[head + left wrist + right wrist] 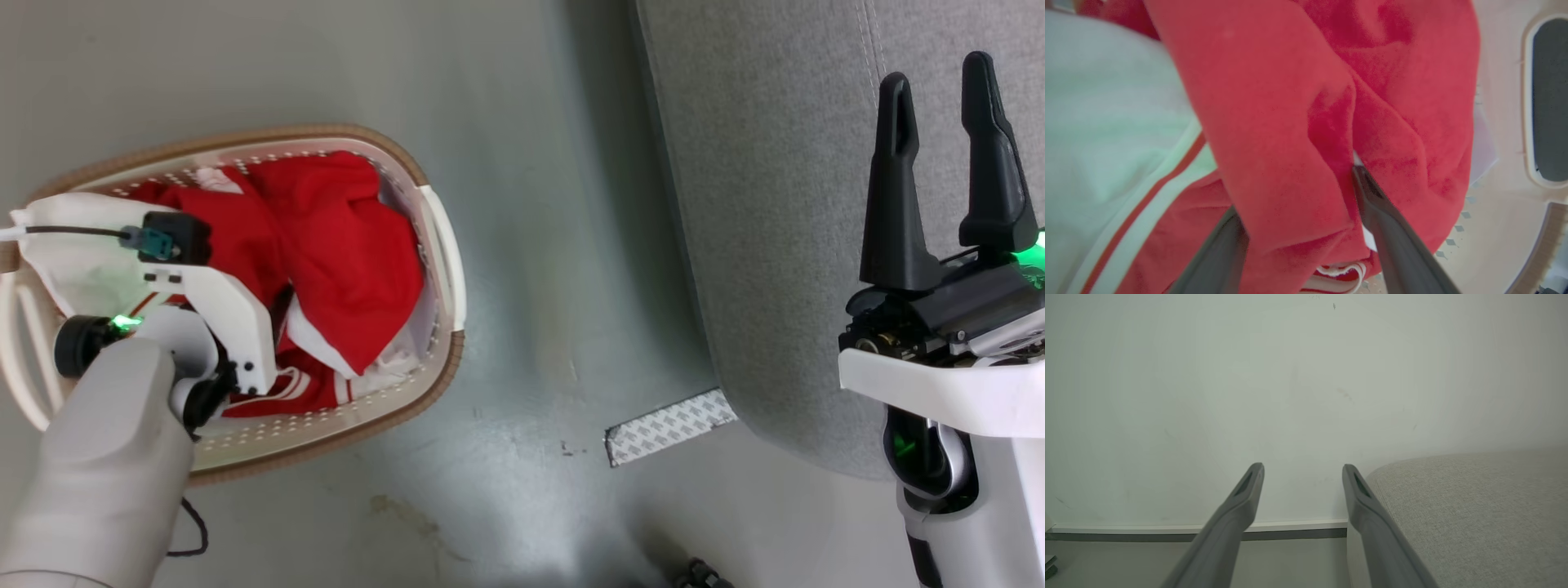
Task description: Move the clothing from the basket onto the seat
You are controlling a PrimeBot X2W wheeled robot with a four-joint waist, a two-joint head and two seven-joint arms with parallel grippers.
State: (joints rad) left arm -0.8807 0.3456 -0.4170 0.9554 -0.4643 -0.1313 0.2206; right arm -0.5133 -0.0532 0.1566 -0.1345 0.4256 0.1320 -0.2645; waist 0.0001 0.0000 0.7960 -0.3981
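Observation:
The loose red folds overlap and have white edges (314, 339) between them, so I expect the clothing (235, 233) to hang limply and leave another red piece behind as I lift.
The basket (326, 135) stands on the floor at the left of the head view, heaped with the red clothing (343, 237). My left wrist (204, 327) hangs over the heap and hides its own fingers there. In the left wrist view my left gripper (1296, 192) is open and pushed into the pile, one finger on each side of a thick red fold (1290, 143); fabric covers the left fingertip. My right gripper (936, 73) stands open with nothing between its fingers, above the grey seat (775, 204) at the right. The right wrist view shows the same open gripper (1302, 469) beside the seat's rounded edge (1453, 510).
A white part of the clothing (73, 261) drapes over the basket's left end. A patterned tape strip (669, 425) lies on the floor by the seat's corner. Bare grey floor separates basket and seat. A plain wall with a baseboard (1290, 526) faces the right gripper.

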